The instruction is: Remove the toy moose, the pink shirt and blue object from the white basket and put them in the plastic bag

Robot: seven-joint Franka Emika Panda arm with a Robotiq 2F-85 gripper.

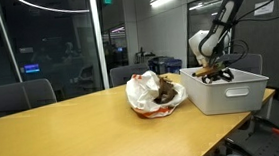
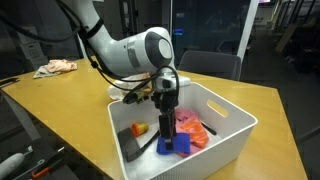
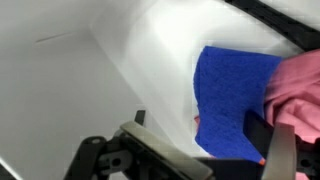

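I should tilt my gripper further, because the blue object under it lies partly on the pink shirt, close to the basket's side. I should then grip its edge next to that side.
The white basket stands on the wooden table, and it also shows in an exterior view. Inside lie a blue object and the pink shirt. My gripper reaches down into the basket over the blue object. In the wrist view the blue object lies between my open fingers, with the pink shirt beside it at the right. The plastic bag sits on the table beside the basket with a brown toy in it, probably the moose.
A small orange and yellow item lies in the basket's near corner. Office chairs stand behind the table. The table edge runs close to the basket. The bag also shows just behind the basket.
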